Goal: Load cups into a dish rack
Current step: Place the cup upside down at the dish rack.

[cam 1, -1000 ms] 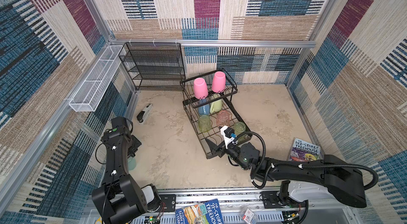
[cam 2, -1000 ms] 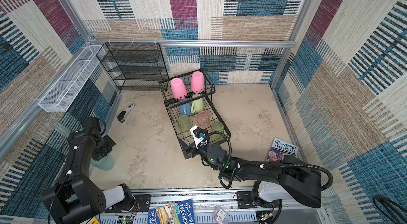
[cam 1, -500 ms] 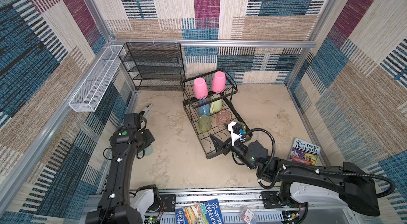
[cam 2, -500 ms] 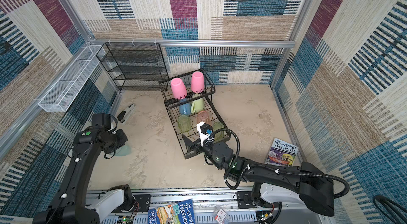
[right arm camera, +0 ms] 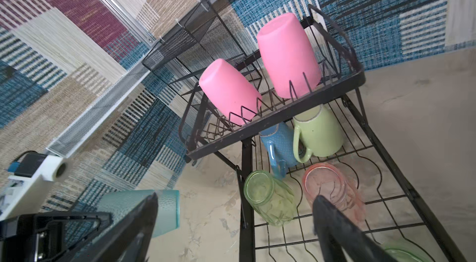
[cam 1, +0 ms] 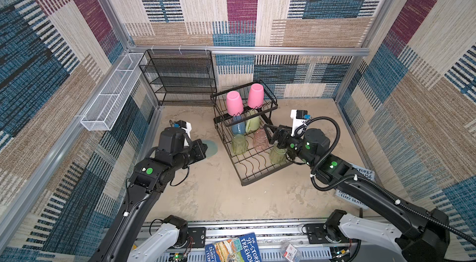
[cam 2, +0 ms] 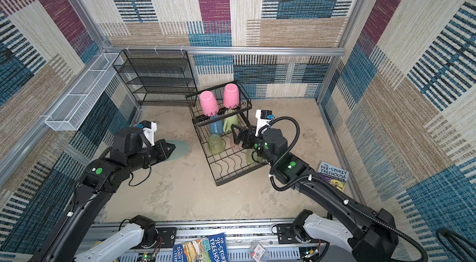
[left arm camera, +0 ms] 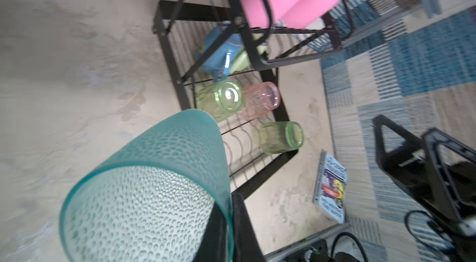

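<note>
The teal tumbler's bottom (cam 1: 213, 148) is free and faces the robot's open right gripper (cam 1: 270, 136), so the left gripper should keep bringing the tumbler across until the right gripper holds that bottom.
My left gripper (cam 1: 203, 150) (left arm camera: 228, 224) is shut on the rim of a teal tumbler (cam 1: 210, 147) (cam 2: 181, 148) (left arm camera: 154, 183), held above the floor just left of the dish rack (cam 1: 257, 175) (cam 2: 217, 183) (right arm camera: 270, 121). Two opaque pink tumblers (cam 1: 234, 103) (cam 1: 255, 96) stand upside down in the upper basket. Under it lie a blue mug (cam 1: 237, 125) and a pale-green mug (cam 1: 253, 123). On the lower tray are a clear-green tumbler (cam 1: 238, 143), a clear-pink one (cam 1: 260, 139) and another clear-green one (cam 1: 278, 156). My right gripper (cam 1: 269, 134) (right arm camera: 235, 196) hangs open over the clear-pink tumbler, holding nothing.
A black fine-mesh shelf unit (cam 1: 180, 77) stands against the back wall, and a long white mesh basket (cam 1: 110, 96) hangs on the left wall. One book (cam 2: 333, 174) lies on the floor right of the rack, behind my right arm. Another book (cam 1: 234, 247) sits on the front rail.
My left arm swung from the left wall toward the rack, carrying the teal tumbler. My right gripper, still open, moved from the rack's front corner back along the lower tray.
</note>
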You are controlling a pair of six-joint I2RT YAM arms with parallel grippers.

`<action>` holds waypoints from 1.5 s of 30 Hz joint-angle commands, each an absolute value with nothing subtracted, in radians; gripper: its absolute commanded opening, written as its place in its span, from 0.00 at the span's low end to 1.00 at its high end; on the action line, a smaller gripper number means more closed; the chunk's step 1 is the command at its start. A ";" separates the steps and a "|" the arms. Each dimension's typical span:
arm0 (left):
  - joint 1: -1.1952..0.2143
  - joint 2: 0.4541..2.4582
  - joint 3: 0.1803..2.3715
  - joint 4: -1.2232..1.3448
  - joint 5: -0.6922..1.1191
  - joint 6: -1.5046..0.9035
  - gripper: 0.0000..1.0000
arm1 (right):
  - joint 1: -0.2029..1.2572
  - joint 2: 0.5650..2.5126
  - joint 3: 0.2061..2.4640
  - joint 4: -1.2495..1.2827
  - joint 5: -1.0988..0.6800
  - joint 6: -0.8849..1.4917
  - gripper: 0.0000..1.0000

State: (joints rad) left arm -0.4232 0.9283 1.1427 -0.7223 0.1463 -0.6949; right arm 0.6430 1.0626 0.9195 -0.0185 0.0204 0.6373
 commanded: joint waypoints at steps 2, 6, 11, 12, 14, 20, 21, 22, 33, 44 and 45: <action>-0.532 0.973 1.163 -0.413 0.160 -0.793 0.00 | 0.560 1.076 0.992 -0.105 -0.158 0.793 0.95; -0.629 1.055 1.207 -0.246 0.148 -0.826 0.00 | 0.463 1.074 1.054 -0.153 -0.227 0.881 0.94; -0.736 1.167 1.245 -0.026 0.115 -0.860 0.00 | 0.348 1.045 1.061 -0.140 -0.316 1.000 0.94; -0.759 1.189 1.252 0.020 0.104 -0.861 0.00 | 0.327 1.041 1.056 -0.128 -0.335 1.026 0.94; -0.785 1.238 1.267 0.104 0.097 -0.874 0.00 | 0.292 1.034 1.041 -0.101 -0.379 1.077 0.94; -0.821 1.393 1.309 0.348 0.097 -0.944 0.00 | 0.187 1.013 0.992 0.009 -0.501 1.225 0.94; -0.824 1.420 1.317 0.391 0.105 -0.958 0.00 | 0.167 1.013 0.987 0.024 -0.521 1.246 0.94; -0.828 1.447 1.326 0.423 0.110 -0.975 0.00 | 0.147 1.012 0.983 0.036 -0.540 1.263 0.95; -0.869 1.669 1.466 0.591 0.209 -1.079 0.00 | 0.013 1.055 0.957 0.183 -0.643 1.392 0.96; -0.907 1.754 1.518 0.653 0.263 -1.115 0.00 | -0.034 1.103 0.987 0.221 -0.643 1.414 0.97; -0.911 1.759 1.522 0.657 0.264 -1.115 0.00 | -0.034 1.102 0.992 0.219 -0.637 1.409 0.97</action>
